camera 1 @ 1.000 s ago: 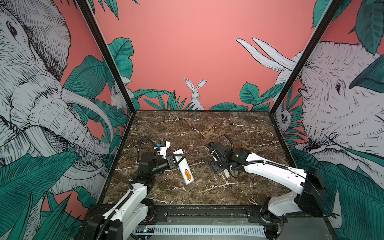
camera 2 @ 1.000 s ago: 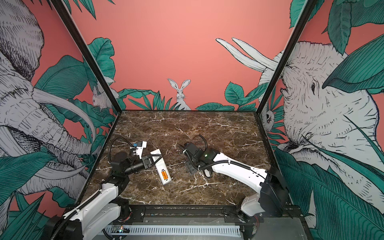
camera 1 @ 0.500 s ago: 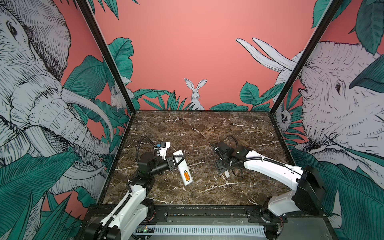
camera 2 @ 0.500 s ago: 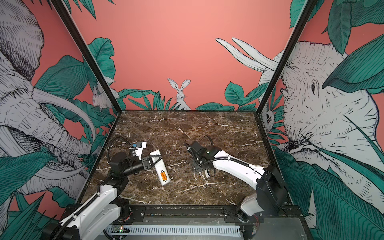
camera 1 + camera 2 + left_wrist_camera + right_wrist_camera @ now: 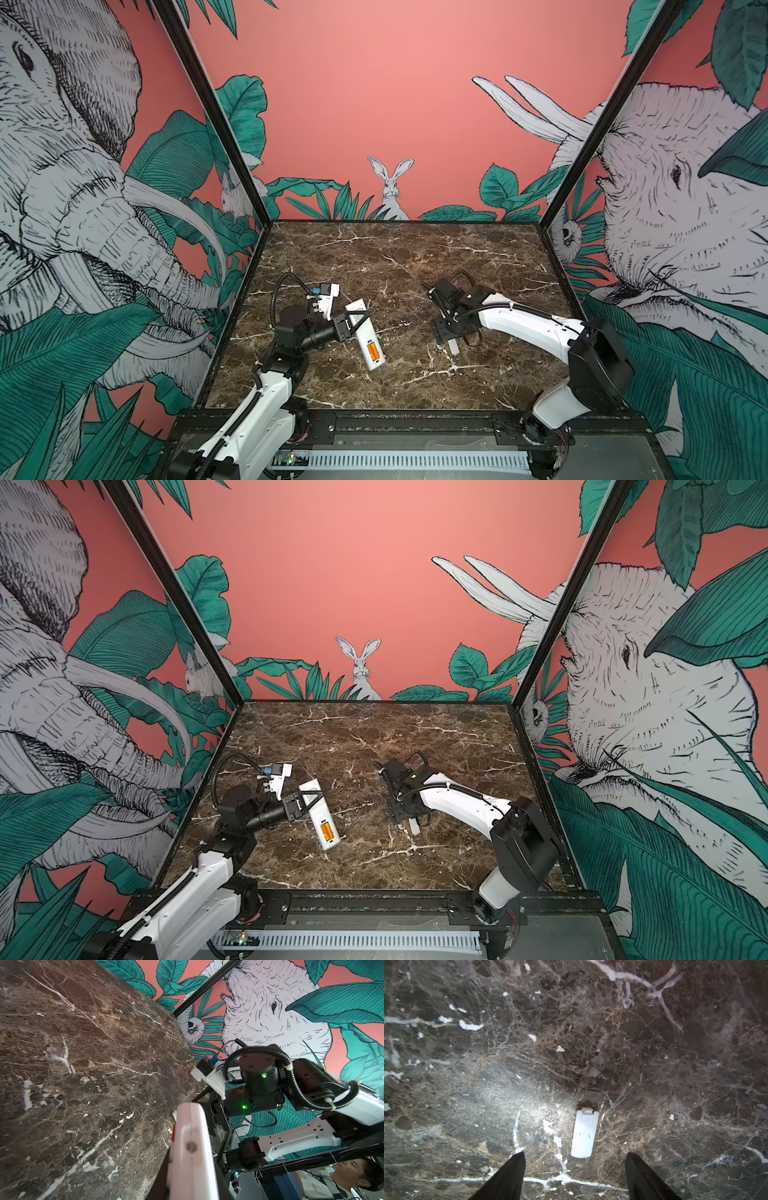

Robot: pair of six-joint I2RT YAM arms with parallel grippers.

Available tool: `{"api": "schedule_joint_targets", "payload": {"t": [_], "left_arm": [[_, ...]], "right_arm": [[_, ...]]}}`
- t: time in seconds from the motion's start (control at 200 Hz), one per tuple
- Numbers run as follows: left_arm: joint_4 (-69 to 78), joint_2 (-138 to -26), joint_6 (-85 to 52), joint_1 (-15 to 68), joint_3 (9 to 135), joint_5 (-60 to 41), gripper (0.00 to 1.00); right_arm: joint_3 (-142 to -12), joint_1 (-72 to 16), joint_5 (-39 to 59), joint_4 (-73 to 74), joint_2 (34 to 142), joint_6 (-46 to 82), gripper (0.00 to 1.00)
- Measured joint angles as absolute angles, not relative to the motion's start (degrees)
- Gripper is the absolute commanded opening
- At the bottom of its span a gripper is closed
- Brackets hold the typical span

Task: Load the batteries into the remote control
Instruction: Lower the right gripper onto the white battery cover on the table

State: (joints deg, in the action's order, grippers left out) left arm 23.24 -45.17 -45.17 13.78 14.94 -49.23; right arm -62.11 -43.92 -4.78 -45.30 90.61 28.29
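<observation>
My right gripper's open fingers are facing the battery cover's long sides (image 5: 584, 1136), so I should keep lowering until they can close on the battery cover's tab end (image 5: 587, 1114).
My left gripper (image 5: 351, 322) (image 5: 309, 802) is shut on the far end of the white remote control (image 5: 365, 334) (image 5: 320, 812), which slants toward the table's front with its back up. Two orange batteries (image 5: 374, 350) (image 5: 327, 830) lie side by side in its open compartment near the free end. In the left wrist view the remote control (image 5: 193, 1147) fills the gap of that gripper (image 5: 190, 1188). My right gripper (image 5: 446, 332) (image 5: 405, 812) (image 5: 575, 1152) points down, open and holding nothing, just above a small white battery cover (image 5: 584, 1133) (image 5: 454, 346) lying flat on the table.
The brown marble table (image 5: 415, 257) is walled on three sides by printed panels. A black rail (image 5: 415, 419) runs along its front edge. A person's face (image 5: 351, 1169) shows beyond the rig in the left wrist view.
My right arm has come down toward the battery cover, and its jaws have widened a little. The left gripper, remote control and cover have stayed put.
</observation>
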Motion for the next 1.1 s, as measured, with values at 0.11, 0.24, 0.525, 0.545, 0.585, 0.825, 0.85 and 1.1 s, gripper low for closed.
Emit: {"api": "schedule_joint_targets", "payload": {"t": [0.11, 0.24, 0.525, 0.545, 0.585, 0.825, 0.85, 1.1], "left_arm": [[23.0, -45.04, -44.73, 13.91, 14.81, -48.93, 0.0], [23.0, -44.97, -44.31, 14.2, 14.68, -48.66, 0.0], [22.17, -44.49, -43.59, 15.03, 14.5, -48.51, 0.0], [22.11, -44.49, -43.55, 15.09, 14.5, -48.51, 0.0], [22.06, -44.49, -43.46, 15.18, 14.5, -48.49, 0.0], [21.93, -44.29, -43.03, 15.35, 14.5, -48.36, 0.0], [21.91, -44.27, -42.98, 15.35, 14.5, -48.36, 0.0], [21.69, -44.23, -42.54, 15.46, 14.5, -48.29, 0.0]], "right_arm": [[-61.54, -43.11, -3.81, -45.08, 91.15, 28.08, 0.75], [-60.97, -42.09, -2.57, -44.75, 92.75, 27.77, 0.74], [-60.38, -40.91, -0.6, -43.86, 95.88, 27.2, 0.71], [-60.38, -40.86, -0.54, -43.81, 96.03, 27.16, 0.71], [-60.38, -40.8, -0.4, -43.64, 96.29, 26.85, 0.68], [-60.34, -39.57, 0.01, -42.41, 96.9, 25.89, 0.62], [-60.36, -39.51, 0.08, -42.37, 97.01, 25.89, 0.61], [-60.34, -38.87, 0.82, -41.56, 98.65, 25.04, 0.6]]}}
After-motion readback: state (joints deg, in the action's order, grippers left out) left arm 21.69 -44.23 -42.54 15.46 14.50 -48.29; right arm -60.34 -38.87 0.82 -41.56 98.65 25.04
